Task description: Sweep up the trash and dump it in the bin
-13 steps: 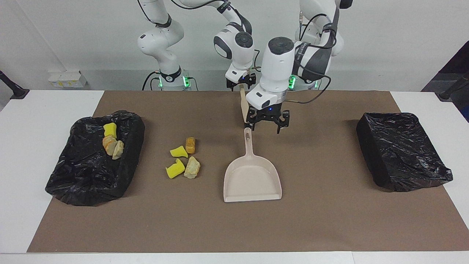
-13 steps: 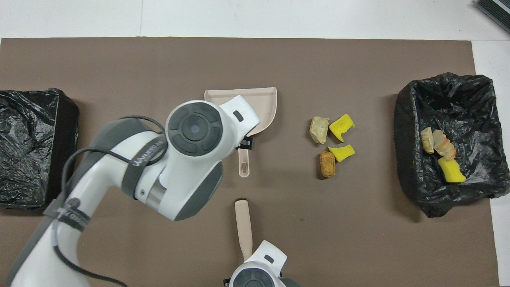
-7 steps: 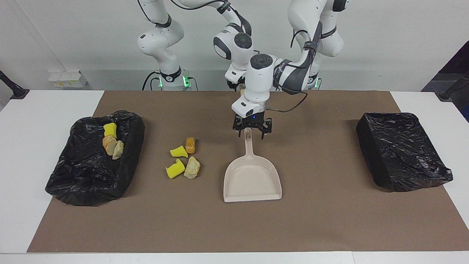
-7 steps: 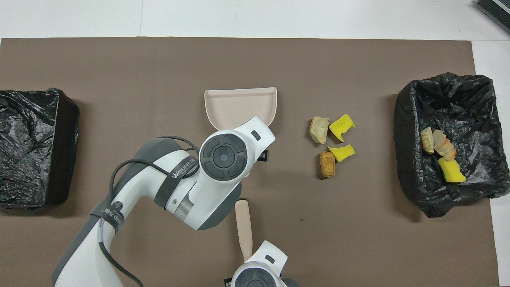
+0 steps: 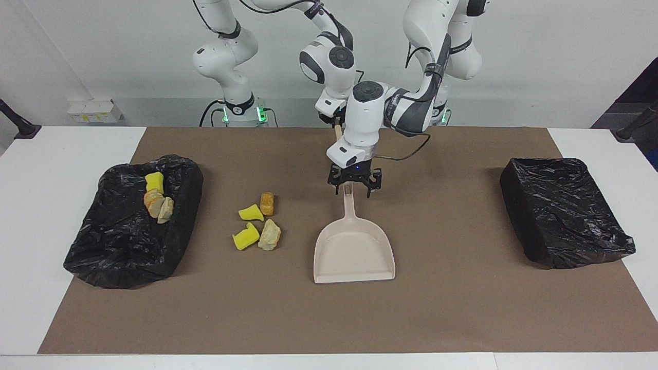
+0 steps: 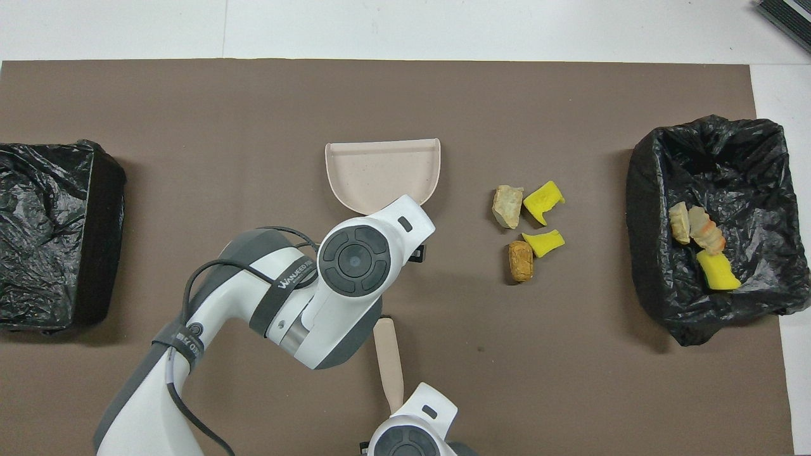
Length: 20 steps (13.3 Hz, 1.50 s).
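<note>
The dustpan's opening [image 5: 354,279] points at the mat's far edge, past the trash pieces. Next, my left gripper grabs the dustpan's handle [image 5: 349,201] and turns the dustpan's opening toward the trash pieces before sweeping.
The beige dustpan [image 5: 353,252] lies flat mid-mat, its handle pointing toward the robots. My left gripper [image 5: 355,192] is low over the handle's tip, open, with a finger on each side of it. Several trash pieces lie loose beside the dustpan toward the right arm's end: two yellow chunks [image 5: 251,212], a tan lump [image 5: 269,235] and an orange-brown one [image 5: 267,203]. Three more pieces [image 5: 157,199] sit in the black-lined bin [image 5: 123,246]. My right gripper [image 5: 337,121] is shut on a beige tool handle [image 6: 388,361] at the robots' edge of the mat.
A second black-lined bin [image 5: 563,210] stands at the left arm's end of the brown mat [image 5: 462,308]. In the overhead view the left arm's wrist [image 6: 355,259] covers the dustpan's handle.
My left gripper swung toward the right arm's end, from beside the dustpan's handle to over its tip, and came lower. My right gripper closed on the beige handle.
</note>
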Each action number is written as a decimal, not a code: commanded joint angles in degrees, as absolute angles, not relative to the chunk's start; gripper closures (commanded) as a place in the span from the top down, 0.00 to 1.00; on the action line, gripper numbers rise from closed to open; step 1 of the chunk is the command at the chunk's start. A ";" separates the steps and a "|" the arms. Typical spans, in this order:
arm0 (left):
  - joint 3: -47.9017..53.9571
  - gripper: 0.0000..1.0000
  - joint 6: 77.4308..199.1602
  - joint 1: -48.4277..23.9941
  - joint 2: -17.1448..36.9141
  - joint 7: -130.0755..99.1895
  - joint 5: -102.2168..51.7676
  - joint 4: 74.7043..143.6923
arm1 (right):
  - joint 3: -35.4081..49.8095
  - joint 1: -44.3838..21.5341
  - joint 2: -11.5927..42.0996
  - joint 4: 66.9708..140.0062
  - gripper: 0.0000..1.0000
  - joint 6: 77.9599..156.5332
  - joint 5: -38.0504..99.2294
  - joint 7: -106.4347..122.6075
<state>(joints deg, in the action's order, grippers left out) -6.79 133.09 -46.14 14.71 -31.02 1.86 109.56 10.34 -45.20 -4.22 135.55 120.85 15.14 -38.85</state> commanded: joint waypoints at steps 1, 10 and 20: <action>-7.56 1.00 137.44 -47.20 17.75 -34.09 2.81 110.04 | 10.11 -41.59 -8.42 134.38 0.00 114.97 13.72 -39.20; -7.56 0.20 138.87 -46.67 18.19 -29.47 3.25 109.60 | 10.11 -22.17 -15.91 133.69 0.00 103.45 7.22 -24.71; -8.26 0.00 125.70 -42.90 10.91 -7.96 3.60 108.11 | 10.37 -2.22 -8.27 129.55 0.00 106.87 -12.55 -11.79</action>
